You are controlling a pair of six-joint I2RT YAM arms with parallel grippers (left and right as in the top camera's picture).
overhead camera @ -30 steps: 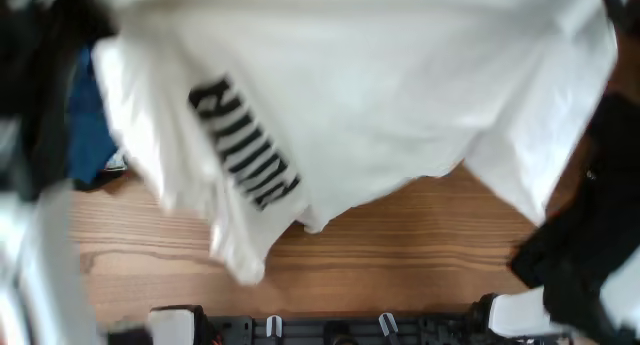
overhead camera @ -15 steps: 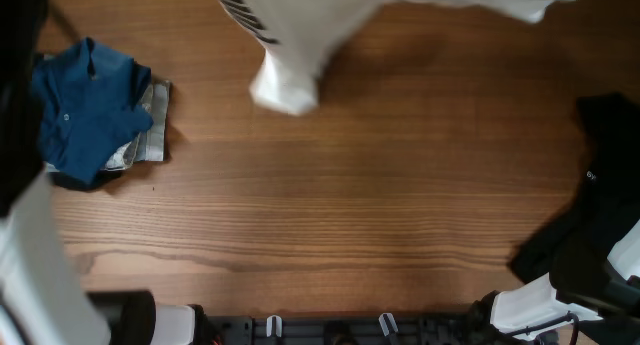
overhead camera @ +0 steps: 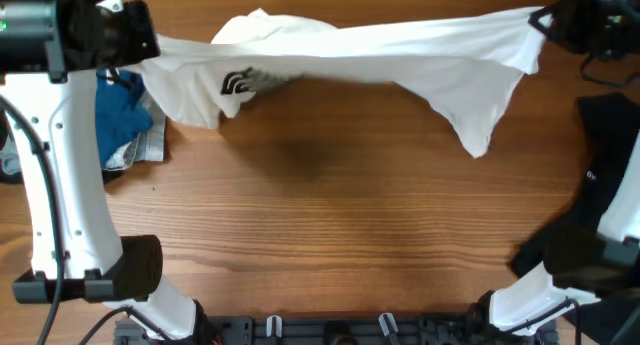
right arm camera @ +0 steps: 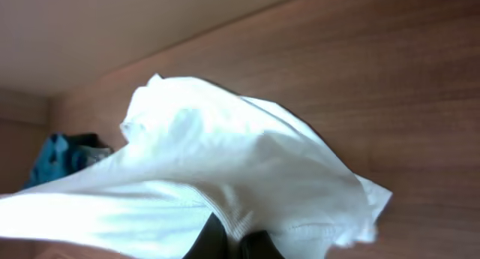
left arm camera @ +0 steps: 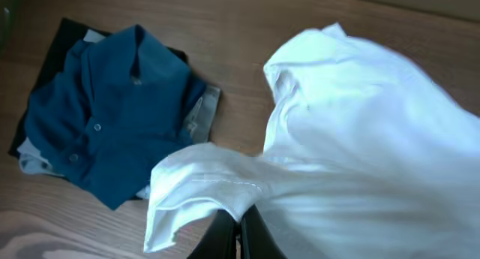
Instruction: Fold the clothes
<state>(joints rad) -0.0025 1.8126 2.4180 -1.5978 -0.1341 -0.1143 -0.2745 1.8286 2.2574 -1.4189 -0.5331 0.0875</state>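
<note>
I can see the white T-shirt's body bunched at the far side (overhead camera: pixel 268 29), so my left gripper and right gripper should lift it clear before they pull it back flat (overhead camera: pixel 325 150).
A white T-shirt (overhead camera: pixel 370 55) with a black logo (overhead camera: pixel 238 82) hangs stretched between my two grippers across the far side of the wooden table. My left gripper (overhead camera: pixel 140 45) is shut on its left end; in the left wrist view the fingers (left arm camera: pixel 238 233) pinch the cloth (left arm camera: pixel 337 176). My right gripper (overhead camera: pixel 545 23) is shut on its right end; in the right wrist view the fingers (right arm camera: pixel 240 240) pinch the cloth (right arm camera: pixel 225 169). A loose corner (overhead camera: pixel 478 140) dangles near the right.
A folded pile with a blue shirt on top (overhead camera: pixel 120 120) lies at the left, also in the left wrist view (left arm camera: pixel 105 116). A black garment (overhead camera: pixel 600 175) lies at the right edge. The wooden table (overhead camera: pixel 330 235) fills the middle and front.
The white shirt was close to the camera and blurred. It has now dropped low over the far table, pulled out wide between both grippers.
</note>
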